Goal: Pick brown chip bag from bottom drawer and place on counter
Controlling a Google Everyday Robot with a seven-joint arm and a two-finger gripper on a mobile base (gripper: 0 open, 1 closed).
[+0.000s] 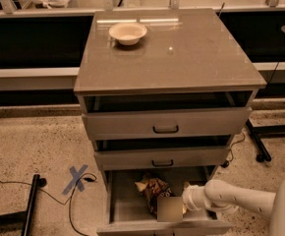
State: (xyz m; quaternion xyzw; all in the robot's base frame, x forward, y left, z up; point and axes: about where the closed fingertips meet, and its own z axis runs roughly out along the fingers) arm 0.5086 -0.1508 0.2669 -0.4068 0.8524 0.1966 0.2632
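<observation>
My gripper (193,196) is at one end of the crinkled brown chip bag (154,188), so the bag's body will slope down from that end when I lift it.
The bottom drawer (123,204) is pulled open under two upper grey drawers. The brown chip bag (150,187) lies crinkled on the drawer's floor, near the middle. My gripper (170,208) reaches in from the right on a white arm (231,196). It sits low in the drawer, right at the bag's front right end, and hides that part of the bag. The counter (191,58) is the glossy grey-brown top of the cabinet, above the drawers.
A round cream bowl (128,32) stands on the counter's back left. The top drawer (165,124) and the middle drawer (162,159) stick out slightly above the open one. A blue tape cross (77,178), cables and a black stand leg (30,200) lie on the floor at left.
</observation>
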